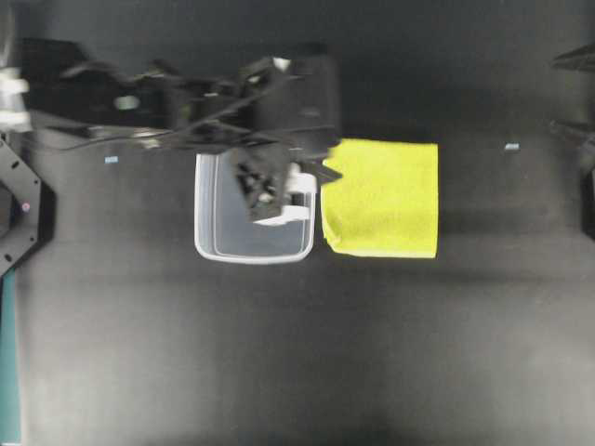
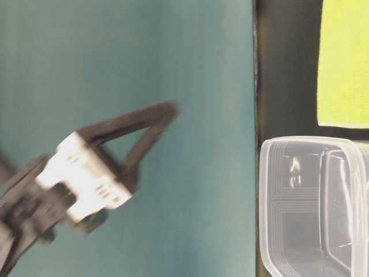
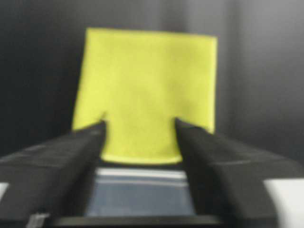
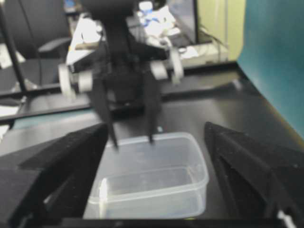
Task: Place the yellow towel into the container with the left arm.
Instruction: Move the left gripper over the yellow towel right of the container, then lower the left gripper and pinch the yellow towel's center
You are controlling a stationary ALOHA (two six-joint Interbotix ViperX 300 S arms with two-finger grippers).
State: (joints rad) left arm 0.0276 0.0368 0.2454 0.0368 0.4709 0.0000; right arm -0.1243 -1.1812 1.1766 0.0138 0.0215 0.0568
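The towel's limp corner (image 1: 332, 236) bends over next to the container, so the yellow towel (image 1: 386, 197) will bunch into a fold with its sides hanging down when the robot lifts it.
The yellow towel (image 1: 383, 197) lies flat on the black table, just right of the container (image 1: 216, 237), a clear plastic tub that is empty. My left gripper (image 1: 316, 186) hovers over the container's right side, pointing at the towel. In the left wrist view the gripper (image 3: 140, 123) is open and empty, with its tips over the towel's (image 3: 145, 85) near edge and the container rim (image 3: 140, 173) below. The right wrist view shows the left gripper (image 4: 133, 141) above the container (image 4: 156, 185). My right gripper (image 4: 156, 126) is open and empty.
The right arm (image 1: 581, 65) shows only at the far right edge of the table. A teal wall (image 2: 127, 57) stands beside the table. The table-level view shows the towel (image 2: 345, 63) and the container (image 2: 311, 208) side by side.
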